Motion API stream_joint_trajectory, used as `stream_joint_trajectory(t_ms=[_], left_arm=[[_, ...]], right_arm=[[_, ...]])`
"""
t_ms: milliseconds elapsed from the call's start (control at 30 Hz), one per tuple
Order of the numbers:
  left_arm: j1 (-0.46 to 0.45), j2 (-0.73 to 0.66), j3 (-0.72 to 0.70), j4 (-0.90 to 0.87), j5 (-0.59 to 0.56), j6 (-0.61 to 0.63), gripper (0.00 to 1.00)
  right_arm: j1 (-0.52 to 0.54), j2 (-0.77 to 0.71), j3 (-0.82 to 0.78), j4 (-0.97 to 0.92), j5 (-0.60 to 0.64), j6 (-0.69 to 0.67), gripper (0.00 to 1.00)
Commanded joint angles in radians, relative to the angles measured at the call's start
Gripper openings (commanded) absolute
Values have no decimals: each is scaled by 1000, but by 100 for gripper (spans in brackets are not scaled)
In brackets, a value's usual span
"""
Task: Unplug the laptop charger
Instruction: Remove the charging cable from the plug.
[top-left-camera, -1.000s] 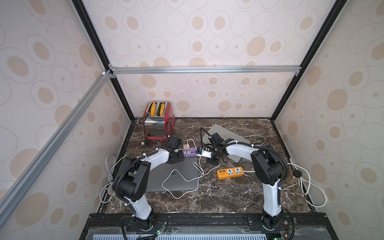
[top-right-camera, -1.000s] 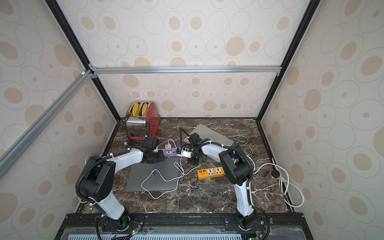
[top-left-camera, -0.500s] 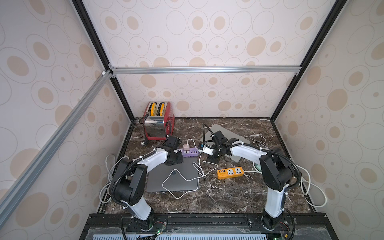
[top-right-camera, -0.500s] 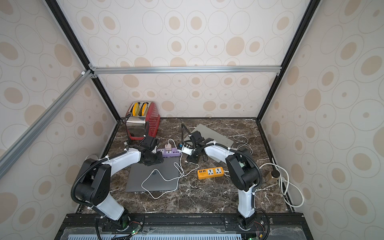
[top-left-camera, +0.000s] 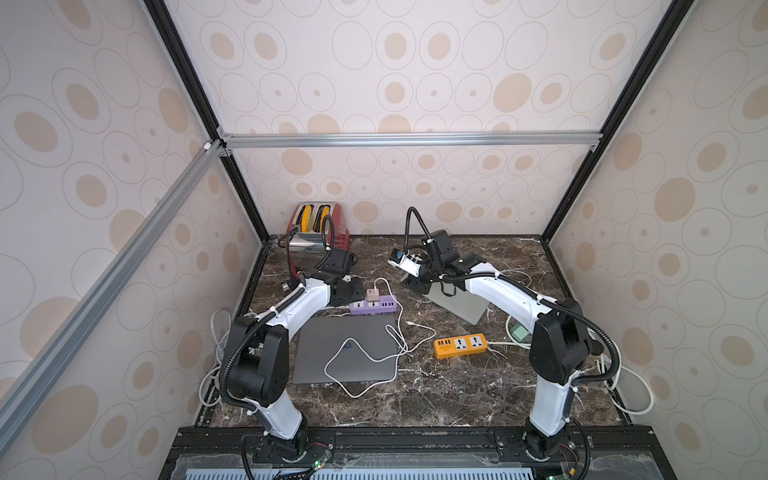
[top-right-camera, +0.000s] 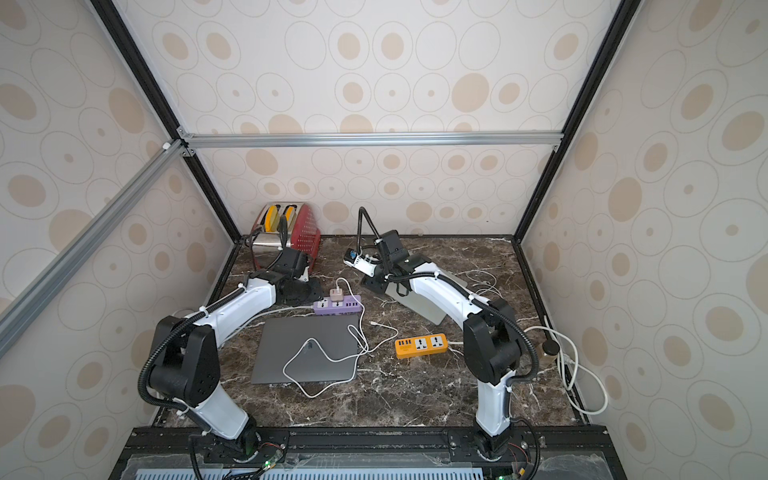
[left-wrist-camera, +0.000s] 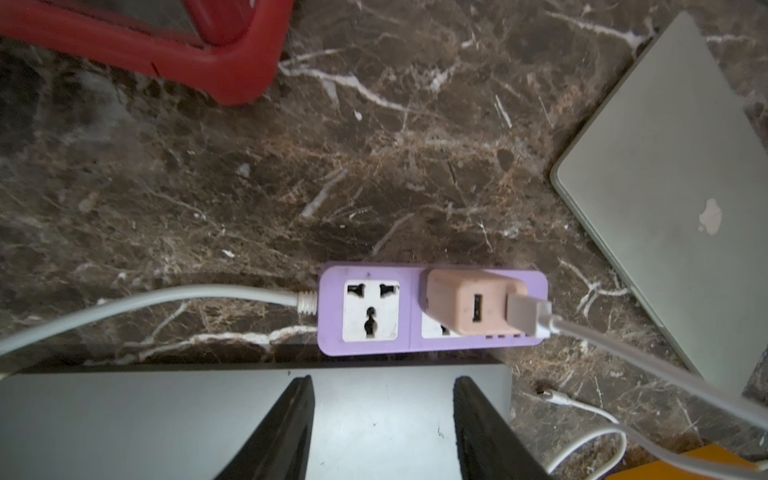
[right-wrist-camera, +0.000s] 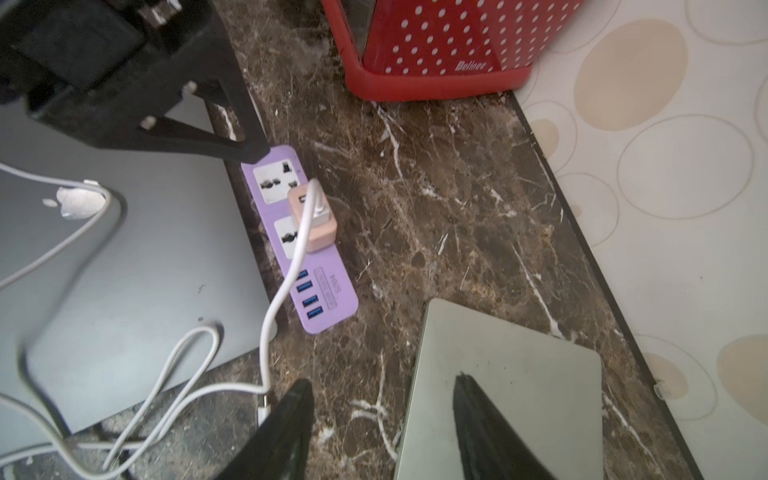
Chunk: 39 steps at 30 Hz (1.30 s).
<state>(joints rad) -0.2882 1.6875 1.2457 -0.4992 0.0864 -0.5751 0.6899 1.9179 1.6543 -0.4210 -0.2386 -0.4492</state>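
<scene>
The white cable's plug is at the end of the pink adapter that is farther from my left gripper, so my right gripper should move in and grip that plug.
The laptop charger is a pink adapter plugged into a purple power strip. Its white cable loops over a closed dark grey laptop. The cable's free end lies on the marble, in no laptop. My left gripper hangs open over the dark laptop's edge, just short of the strip. Raised near a silver laptop's corner, my right gripper is open and holds nothing.
A red toaster stands at the back left against the wall. An orange power strip lies right of the dark laptop. White cords trail along the right edge and others along the left edge.
My right gripper has gone from shut to open and has lifted back from beside the purple strip toward the silver laptop. The left arm has also risen.
</scene>
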Motion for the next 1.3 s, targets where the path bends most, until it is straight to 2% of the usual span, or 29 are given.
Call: stream_joint_trajectory(t_ms=[0,167,400,633,767,1100,1267], left_arm=[[12,49,66,-23,-9,14,56],[15,108,110,-2,8,-2,56],[16,160,132,21,32,-16,56],[15,184,121,23,44,-17,56],[17,187,115,24,47,-16,56],[17,186,104,16,44,-11,56],[17,186,95,16,42,-11,56]], right_arm=[[6,71,58,1,-85,-19,59],[13,152,154,-22,-154,-47,61],[15,192,173,10,-205,-58,65],[15,249,211,-10,-246,-68,65],[14,282,229,-8,-313,-61,62],[13,350,273,27,-390,-10,49],[15,373,292,31,-416,3,47]])
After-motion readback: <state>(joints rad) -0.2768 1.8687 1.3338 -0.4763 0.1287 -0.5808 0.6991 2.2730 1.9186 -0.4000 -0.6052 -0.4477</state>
